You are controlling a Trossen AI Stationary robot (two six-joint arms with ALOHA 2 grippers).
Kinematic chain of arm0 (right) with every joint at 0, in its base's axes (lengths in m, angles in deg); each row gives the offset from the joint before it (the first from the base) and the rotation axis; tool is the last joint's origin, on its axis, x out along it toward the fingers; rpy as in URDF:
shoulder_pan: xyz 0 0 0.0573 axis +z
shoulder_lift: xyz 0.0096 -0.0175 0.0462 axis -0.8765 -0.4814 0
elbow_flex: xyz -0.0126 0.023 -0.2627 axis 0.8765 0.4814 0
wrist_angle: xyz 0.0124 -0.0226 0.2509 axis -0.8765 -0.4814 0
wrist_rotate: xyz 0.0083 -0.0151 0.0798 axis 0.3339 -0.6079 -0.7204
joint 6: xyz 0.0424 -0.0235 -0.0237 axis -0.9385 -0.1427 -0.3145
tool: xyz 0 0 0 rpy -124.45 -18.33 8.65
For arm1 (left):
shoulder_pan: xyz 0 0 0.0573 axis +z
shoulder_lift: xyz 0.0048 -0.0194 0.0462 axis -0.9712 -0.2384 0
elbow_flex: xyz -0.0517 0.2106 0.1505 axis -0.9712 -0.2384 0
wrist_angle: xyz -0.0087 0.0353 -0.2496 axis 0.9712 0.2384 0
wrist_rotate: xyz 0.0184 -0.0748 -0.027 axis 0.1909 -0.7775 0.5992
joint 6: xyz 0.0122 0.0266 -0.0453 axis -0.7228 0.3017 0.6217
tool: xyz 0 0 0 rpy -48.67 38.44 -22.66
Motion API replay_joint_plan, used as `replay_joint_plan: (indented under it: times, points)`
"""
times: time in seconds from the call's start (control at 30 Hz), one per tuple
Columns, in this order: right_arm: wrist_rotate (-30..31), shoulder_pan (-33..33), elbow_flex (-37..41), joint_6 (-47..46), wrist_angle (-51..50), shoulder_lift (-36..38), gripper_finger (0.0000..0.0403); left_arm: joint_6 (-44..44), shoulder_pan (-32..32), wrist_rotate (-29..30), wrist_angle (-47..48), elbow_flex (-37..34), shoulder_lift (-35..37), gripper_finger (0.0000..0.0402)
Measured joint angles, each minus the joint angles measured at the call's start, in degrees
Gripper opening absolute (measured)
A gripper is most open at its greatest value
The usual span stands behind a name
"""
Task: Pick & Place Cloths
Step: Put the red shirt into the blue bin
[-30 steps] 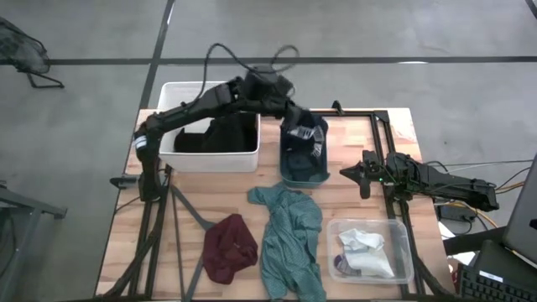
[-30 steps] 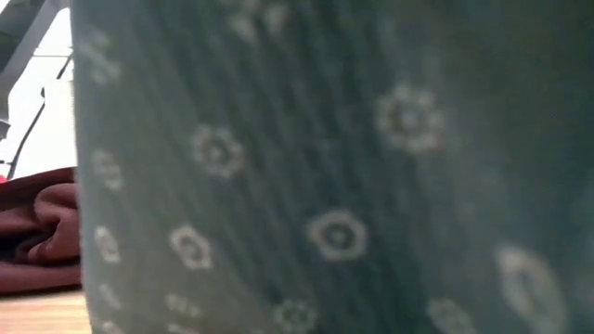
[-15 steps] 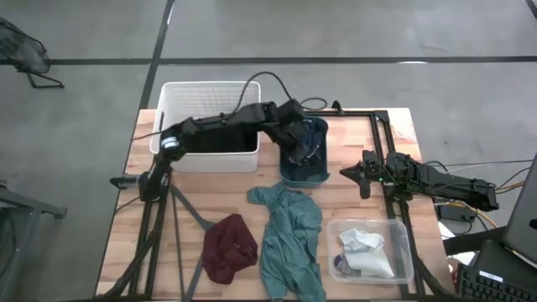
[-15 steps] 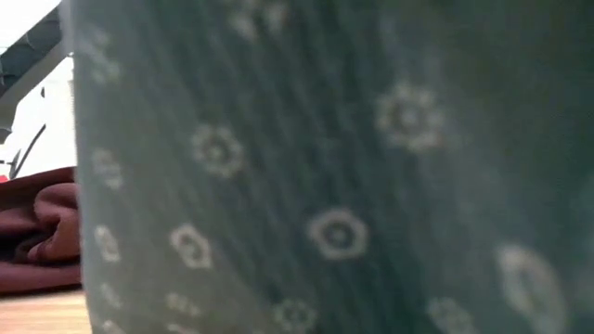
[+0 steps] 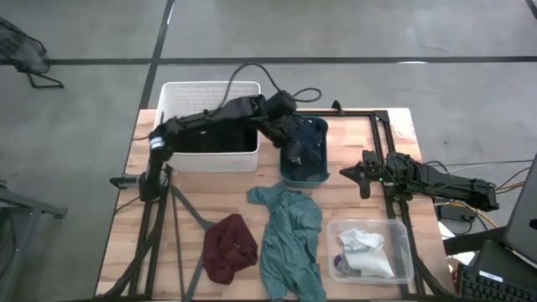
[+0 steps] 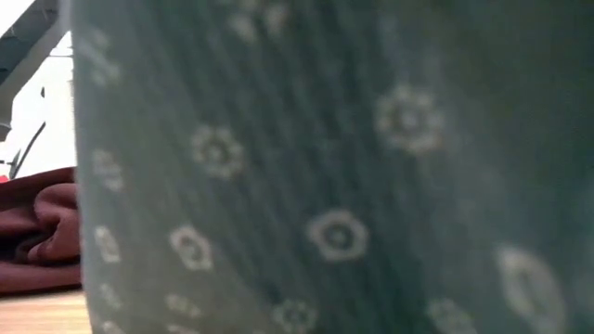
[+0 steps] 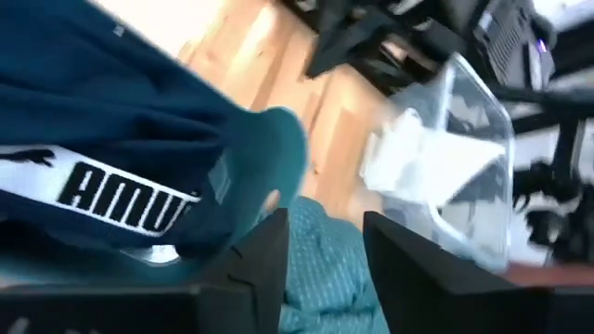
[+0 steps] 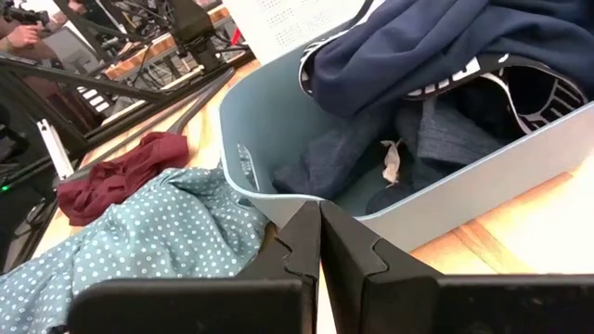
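Observation:
Dark hanger arms (image 5: 206,227) come together at the edge of the maroon cloth (image 5: 231,249), so I should expect a hook to be hidden under the maroon cloth when I lift it.
My left gripper (image 5: 294,158) (image 7: 325,223) is open over the near left part of the teal bin (image 5: 304,178), touching nothing. A dark navy garment (image 5: 315,138) (image 7: 111,121) with a white lettered band lies in that bin, on other dark cloths (image 8: 436,139), and droops over its rim. The teal green dotted cloth (image 5: 289,235) and the maroon cloth (image 5: 228,245) lie on the table toward the near edge. A black cloth (image 5: 210,141) lies in the white bin (image 5: 205,92). My right gripper (image 5: 344,174) (image 8: 320,223) is shut and empty, right of the teal bin.
A clear bin (image 5: 369,249) at the near right holds small white and grey cloths (image 5: 361,247). A black frame (image 5: 382,134) runs along the table's right side. The teal green cloth (image 6: 325,167) fills most of the low view, with the maroon cloth (image 6: 37,232) at its left.
My left gripper has come down over the teal bin. The navy garment, which hung below it over the teal bin, now lies in that bin.

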Motion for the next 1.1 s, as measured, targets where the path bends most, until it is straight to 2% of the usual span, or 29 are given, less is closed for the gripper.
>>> replay_joint_plan:
  times: [0.2, 0.37, 0.5, 0.6, 0.83, 0.97, 1.1]
  points:
    - [0.00, 0.02, 0.00, 0.00, 0.00, 0.02, 0.0008, -10.37, -3.02, 0.25, 10.78, 0.00, 8.11, 0.0160]
    - [0.00, 0.00, 0.00, 0.00, 0.00, 0.02, 0.0008, -9.67, -5.42, 3.40, 20.31, -2.39, 13.48, 0.0161]
    - [0.00, 0.00, 0.00, 0.00, 0.00, 0.02, 0.0008, -7.56, -10.09, 7.54, 23.05, -7.41, 18.05, 0.0161]
    - [0.02, 0.00, 0.00, 0.01, 0.00, 0.02, 0.0008, -3.59, -14.52, 9.63, 22.65, -12.99, 21.11, 0.0161]
    - [0.01, 0.00, 0.00, 0.00, 0.00, 0.02, 0.0008, 8.02, -24.05, 10.24, 17.83, -29.52, 26.45, 0.0161]
    - [0.00, 0.00, 0.00, 0.00, 0.00, 0.02, 0.0008, 14.62, -27.74, 10.31, 10.52, -39.60, 27.54, 0.0161]
    - [0.02, 0.02, 0.00, 0.00, 0.00, 0.02, 0.0008, 20.07, -30.87, 10.31, -2.40, -49.89, 27.78, 0.0161]
